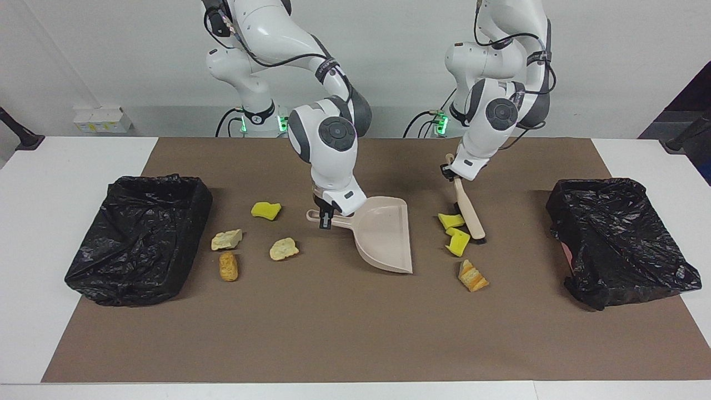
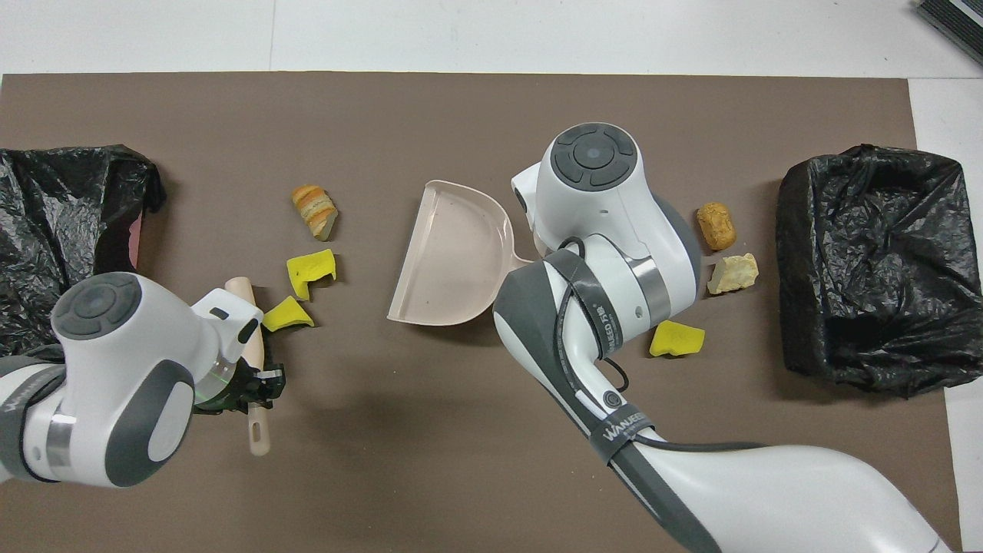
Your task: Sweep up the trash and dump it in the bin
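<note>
The bread piece [image 2: 315,212] is beyond the brush's head and both yellow sponge chunks are in front of the brush's head, so the robot's left gripper should first sweep the chunks to the dustpan [image 2: 447,253].
My right gripper [image 1: 325,215] is shut on the handle of the beige dustpan [image 1: 384,233], which sits low on the mat mid-table; its open edge faces the left arm's end. In the overhead view my arm hides that gripper; the dustpan [image 2: 449,261] shows. My left gripper [image 1: 452,168] is shut on the handle of the brush [image 1: 470,215], whose head touches the mat beside two yellow sponge chunks [image 1: 451,220] [image 1: 458,243]. A bread piece [image 1: 472,276] lies farther out. On the pan's handle side lie a yellow chunk [image 1: 266,210], a cream lump [image 1: 226,239], a pale piece [image 1: 284,249] and a brown piece [image 1: 228,266].
A black-bagged bin [image 1: 139,236] stands at the right arm's end of the brown mat [image 1: 355,333], and another black-bagged bin [image 1: 619,239] stands at the left arm's end. White table shows around the mat.
</note>
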